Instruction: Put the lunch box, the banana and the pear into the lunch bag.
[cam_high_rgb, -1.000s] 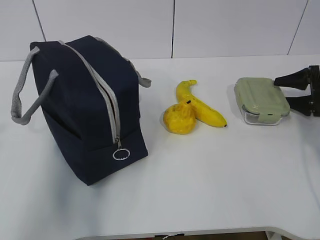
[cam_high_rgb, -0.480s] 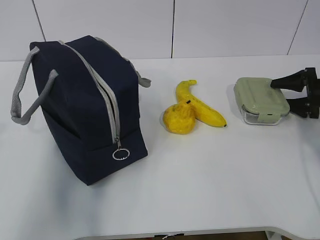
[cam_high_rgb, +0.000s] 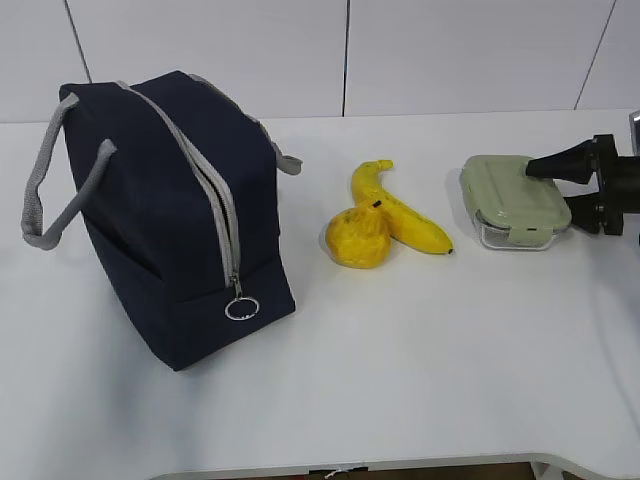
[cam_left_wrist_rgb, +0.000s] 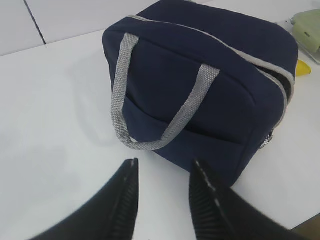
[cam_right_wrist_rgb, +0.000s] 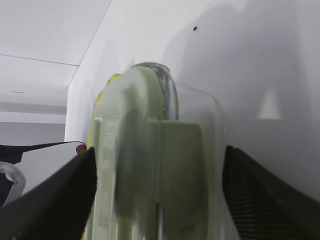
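The lunch box (cam_high_rgb: 514, 200) will come up in one piece when the robot lifts it, because the lid's green clasp (cam_high_rgb: 530, 237) is folded down over the clear base.
The navy lunch bag (cam_high_rgb: 170, 220) stands at the left, with its grey zipper running over the top and the ring pull (cam_high_rgb: 242, 308) hanging at the near end. Mid-table, the pear (cam_high_rgb: 358, 238) rests against the banana (cam_high_rgb: 400, 215). On the table at the right sits the green-lidded lunch box (cam_high_rgb: 510, 195). My right gripper (cam_high_rgb: 552, 195) is open, one finger over the lid and one under the box. In the right wrist view the lunch box (cam_right_wrist_rgb: 135, 125) fills the gap of the right gripper (cam_right_wrist_rgb: 160, 150). My left gripper (cam_left_wrist_rgb: 162, 167) is open and empty, just short of the lunch bag (cam_left_wrist_rgb: 200, 60).
The white table (cam_high_rgb: 420, 370) ends at a near edge along the bottom of the exterior view. A white panelled wall (cam_high_rgb: 450, 50) stands behind. The bag's grey handle (cam_high_rgb: 45, 200) loops out to the left.
My right gripper has slid left, farther over the lunch box, and the box has shifted slightly left. The bag, the fruit and the left gripper have not moved.
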